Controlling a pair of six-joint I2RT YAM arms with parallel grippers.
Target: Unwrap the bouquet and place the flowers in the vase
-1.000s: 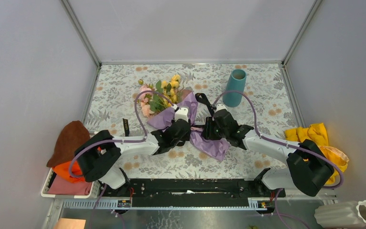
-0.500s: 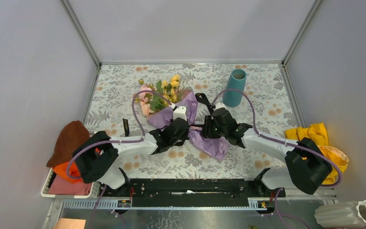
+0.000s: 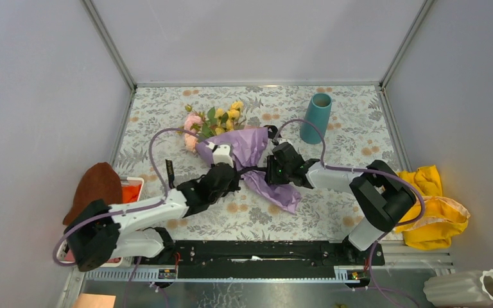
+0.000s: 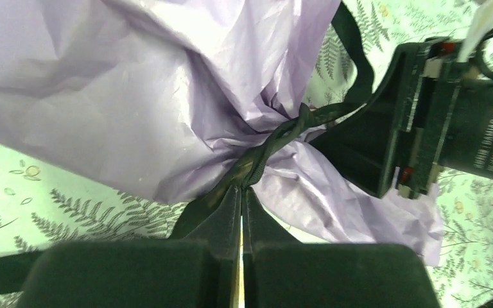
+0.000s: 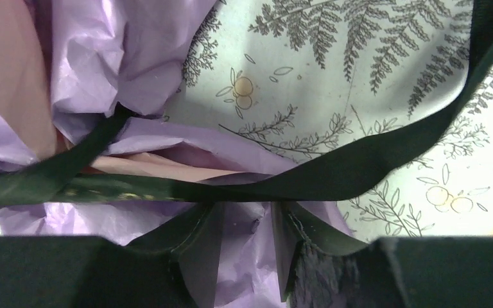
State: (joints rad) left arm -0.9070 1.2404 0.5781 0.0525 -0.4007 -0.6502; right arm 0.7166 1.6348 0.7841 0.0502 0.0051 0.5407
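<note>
My left gripper needs to go on pulling the black ribbon [image 3: 249, 169] away until the ribbon is stretched out long, and then let go, because the ribbon is still twisted together at the paper's neck.
The bouquet [image 3: 241, 146] lies mid-table, its lilac paper [image 4: 135, 96] crinkled around the stems. Pink and yellow flowers [image 3: 213, 119] stick out at its far left end. The black ribbon [image 4: 281, 136] is twisted tight around the paper's neck. My left gripper [image 4: 242, 189] is shut on one ribbon end, just left of the neck [image 3: 234, 173]. My right gripper [image 5: 247, 215] is part open at the paper just right of the neck [image 3: 271, 171], and a ribbon band [image 5: 359, 168] crosses in front of its fingers. The teal vase [image 3: 316, 117] stands upright at the back right, apart from both arms.
A brown cloth [image 3: 96, 187] and a white basket [image 3: 127, 182] holding orange fabric sit at the left edge. Yellow cloth [image 3: 435, 206] lies at the right edge. A short black piece [image 3: 170, 171] lies left of the bouquet. A white ribbed vase [image 3: 470, 288] lies off the table at the bottom right.
My left gripper has shut on the ribbon and drawn back to the left. The bouquet has shifted only slightly left, and my right arm has reached further left.
</note>
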